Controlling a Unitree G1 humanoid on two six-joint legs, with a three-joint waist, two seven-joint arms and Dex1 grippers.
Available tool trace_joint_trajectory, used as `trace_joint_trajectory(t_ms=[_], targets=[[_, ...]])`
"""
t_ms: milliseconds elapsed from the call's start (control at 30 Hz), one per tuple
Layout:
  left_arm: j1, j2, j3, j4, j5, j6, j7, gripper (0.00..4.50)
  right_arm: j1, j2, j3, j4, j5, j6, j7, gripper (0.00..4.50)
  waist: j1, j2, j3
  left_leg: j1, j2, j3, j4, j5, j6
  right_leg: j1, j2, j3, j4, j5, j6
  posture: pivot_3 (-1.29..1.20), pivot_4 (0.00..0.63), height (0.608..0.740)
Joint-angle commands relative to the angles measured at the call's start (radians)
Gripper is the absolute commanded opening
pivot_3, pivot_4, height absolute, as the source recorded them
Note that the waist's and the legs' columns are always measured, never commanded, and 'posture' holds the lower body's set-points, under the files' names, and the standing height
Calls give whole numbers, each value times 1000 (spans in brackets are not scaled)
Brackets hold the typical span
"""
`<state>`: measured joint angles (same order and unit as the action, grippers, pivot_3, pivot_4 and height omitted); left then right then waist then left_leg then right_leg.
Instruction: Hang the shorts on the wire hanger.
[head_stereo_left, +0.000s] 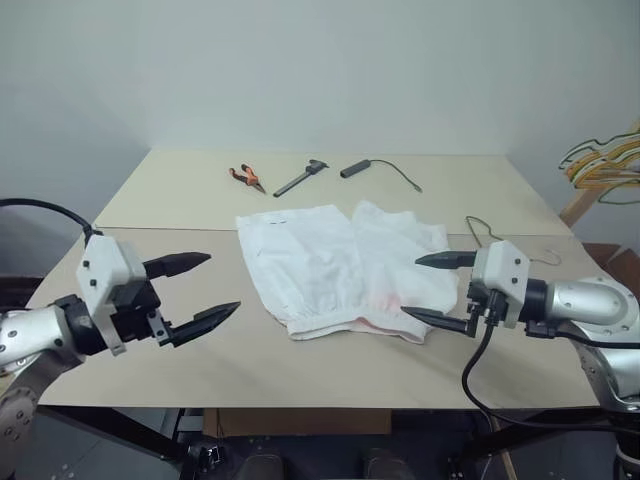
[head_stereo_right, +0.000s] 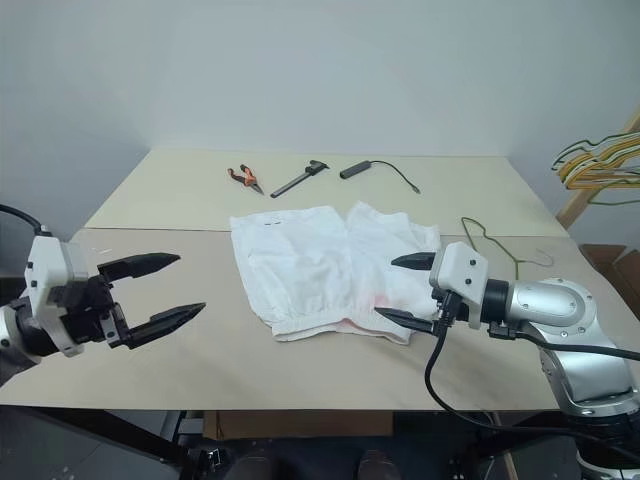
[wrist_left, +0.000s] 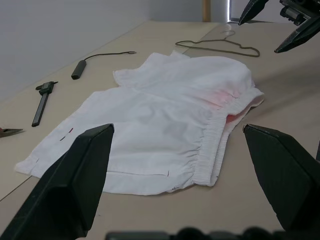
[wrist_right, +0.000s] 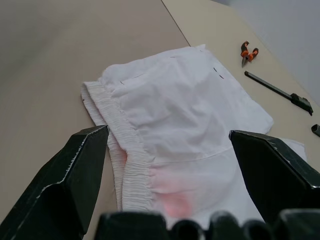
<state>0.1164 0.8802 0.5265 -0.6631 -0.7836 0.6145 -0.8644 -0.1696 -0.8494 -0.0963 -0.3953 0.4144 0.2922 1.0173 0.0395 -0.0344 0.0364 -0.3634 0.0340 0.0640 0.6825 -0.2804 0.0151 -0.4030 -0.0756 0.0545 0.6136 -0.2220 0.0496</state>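
The white shorts (head_stereo_left: 345, 262) will swing around in one piece when my left gripper pulls the nearer leg, because both legs meet at the gathered waistband (head_stereo_left: 340, 321).
The white shorts (head_stereo_left: 335, 262) lie flat in the middle of the table, gathered waistband toward the near edge and a pink tinge at its right end. The thin dark wire hanger (head_stereo_right: 503, 248) lies on the table just right of the shorts, also seen across the cloth as the hanger (wrist_left: 220, 46). My left gripper (head_stereo_left: 223, 282) hovers open to the left of the shorts, well apart from them. My right gripper (head_stereo_left: 412, 286) is open beside the right end of the waistband, with nothing between its fingers.
At the far side of the table lie orange-handled pliers (head_stereo_left: 246, 177), a black caliper (head_stereo_left: 302, 177) and a black cable with a cylindrical plug (head_stereo_left: 355, 168). A bunch of yellow and tan hangers (head_stereo_left: 603, 160) hangs off the table's right. A seam (head_stereo_left: 160, 229) joins the two tabletops.
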Motion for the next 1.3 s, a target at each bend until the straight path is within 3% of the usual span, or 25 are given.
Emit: trace_joint_trajectory(t_ms=[33, 300, 500, 700, 933, 1200, 1300], targets=[[-14, 14, -4, -9, 2, -22, -11, 4500, -10, -14, -41, -32, 5, -4, -14, 4465, 0, 0, 0, 0, 0, 0, 0, 0, 0, 0, 0, 0, 0, 0, 0, 102, 0, 740], [-27, 12, -19, -5, -1, -16, 7, 4500, -12, -11, -14, -50, -41, -26, -46, 4465, 0, 0, 0, 0, 0, 0, 0, 0, 0, 0, 0, 0, 0, 0, 0, 98, 0, 740], [-36, -12, -39, -11, -1, -24, 29, 4500, -36, -47, 179, -14, -308, -118, -51, 4465, -3, 0, 0, 0, 0, 0, 0, 0, 0, 0, 0, 0, 0, 0, 0, 91, 0, 740], [-13, -33, -43, -24, 2, -28, 38, 4500, -133, -27, 373, 31, -467, -146, -1, 4465, -10, 0, 0, 0, 0, 0, 0, 0, 0, -1, 0, 0, 0, 0, 0, 85, 0, 740], [-39, -30, -66, -14, 1, -30, 42, 4500, -325, 218, 621, 209, -707, -49, -64, 4465, -28, -1, -1, 0, 0, 0, 0, 0, -1, 0, 0, 0, 1, 0, -1, 77, 0, 740], [-46, -17, -61, -10, 0, -25, 31, 4500, -416, 439, 758, 365, -852, 87, -108, 4465, -27, -2, -1, -3, 0, -3, 0, 1, -3, -3, 0, -4, 2, 1, -1, 98, 2, 740], [-45, -14, -58, -7, 3, -26, 28, 4500, -434, 477, 770, 417, -900, 90, -155, 3884, -28, -3, -2, -1, 0, -4, -1, 3, -5, -1, 0, -6, 4, 0, -3, 102, 3, 740]])
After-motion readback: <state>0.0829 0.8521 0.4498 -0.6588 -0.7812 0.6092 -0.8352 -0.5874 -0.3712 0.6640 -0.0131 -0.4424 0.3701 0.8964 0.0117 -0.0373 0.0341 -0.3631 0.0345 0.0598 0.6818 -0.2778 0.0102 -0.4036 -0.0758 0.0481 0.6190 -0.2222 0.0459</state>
